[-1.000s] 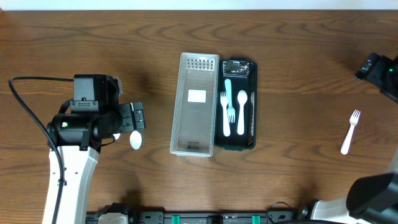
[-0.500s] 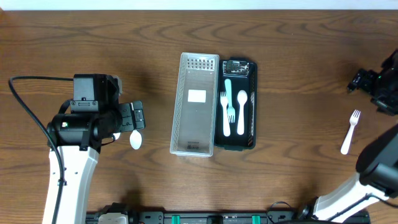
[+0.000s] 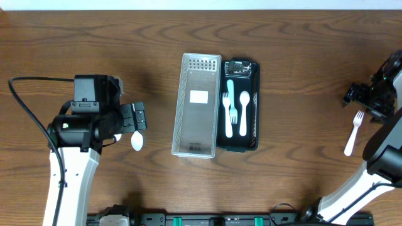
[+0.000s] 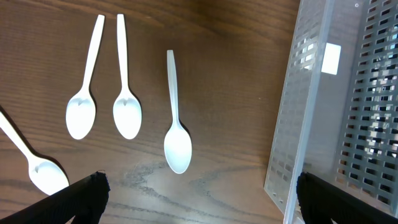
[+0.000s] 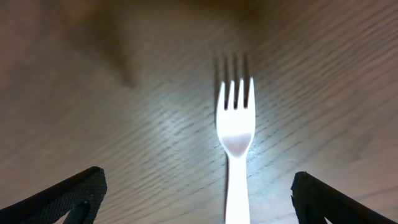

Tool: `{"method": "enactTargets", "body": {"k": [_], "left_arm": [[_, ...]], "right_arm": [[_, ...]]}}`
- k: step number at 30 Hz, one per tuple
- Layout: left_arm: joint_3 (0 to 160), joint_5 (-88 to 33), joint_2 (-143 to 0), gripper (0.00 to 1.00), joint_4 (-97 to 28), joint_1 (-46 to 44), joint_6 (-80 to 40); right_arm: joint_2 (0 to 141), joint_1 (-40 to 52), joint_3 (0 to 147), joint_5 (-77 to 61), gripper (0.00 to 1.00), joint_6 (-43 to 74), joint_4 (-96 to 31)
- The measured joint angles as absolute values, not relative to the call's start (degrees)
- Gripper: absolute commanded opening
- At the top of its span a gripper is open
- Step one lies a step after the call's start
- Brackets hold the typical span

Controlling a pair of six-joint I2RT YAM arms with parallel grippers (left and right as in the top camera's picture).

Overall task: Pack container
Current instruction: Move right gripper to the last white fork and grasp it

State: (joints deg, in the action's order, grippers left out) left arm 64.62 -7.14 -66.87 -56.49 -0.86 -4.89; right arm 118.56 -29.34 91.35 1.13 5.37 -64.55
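Note:
The white fork's handle (image 5: 237, 196) lies lengthwise between my right gripper's open fingers. I should keep going down until the fingers are on either side of the fork's neck (image 5: 237, 157) below the tines, and then close them.
A black container (image 3: 254, 105) in the middle of the table holds a white fork, a white spoon and a light blue fork (image 3: 230, 93). A clear perforated tray (image 3: 197, 105) lies at its left, also in the left wrist view (image 4: 336, 112). My left gripper (image 3: 139, 118) is open above several white spoons (image 4: 177, 144), one showing overhead (image 3: 137, 142). My right gripper (image 3: 359, 100) is open over a white fork (image 3: 353, 133) at the far right; the fork (image 5: 235, 134) lies between its fingertips on the wood.
The left arm's base and cable (image 3: 38, 119) fill the left side. The right arm (image 3: 383, 163) runs down the right edge. Bare brown wood lies between the container and the fork.
My right gripper has moved down and left from the table's far right edge to just above the white fork. The left arm has not moved.

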Motion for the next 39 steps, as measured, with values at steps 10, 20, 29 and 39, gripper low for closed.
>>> {"method": "enactTargets", "body": {"k": [10,20,29,39], "left_arm": [[64.62,-7.14,-66.87,0.98,-56.49,-0.86,-4.89],[64.62,-7.14,-66.87,0.98,-56.49,-0.86,-4.89],[64.62,-7.14,-66.87,0.98,-56.51,-0.86,-4.89],[64.62,-7.14,-66.87,0.98,-56.49,-0.86,-4.86]], "right_arm": [[118.56,-31.88,80.77,1.04,0.96,5.15,-58.13],[118.39,-32.1,79.7,0.4,0.69,5.08,-56.53],[118.37,-32.14,79.7,0.4,0.38,5.37,-56.27],[118.34,-32.18,79.7,0.38,0.08,5.37,-56.27]]}}
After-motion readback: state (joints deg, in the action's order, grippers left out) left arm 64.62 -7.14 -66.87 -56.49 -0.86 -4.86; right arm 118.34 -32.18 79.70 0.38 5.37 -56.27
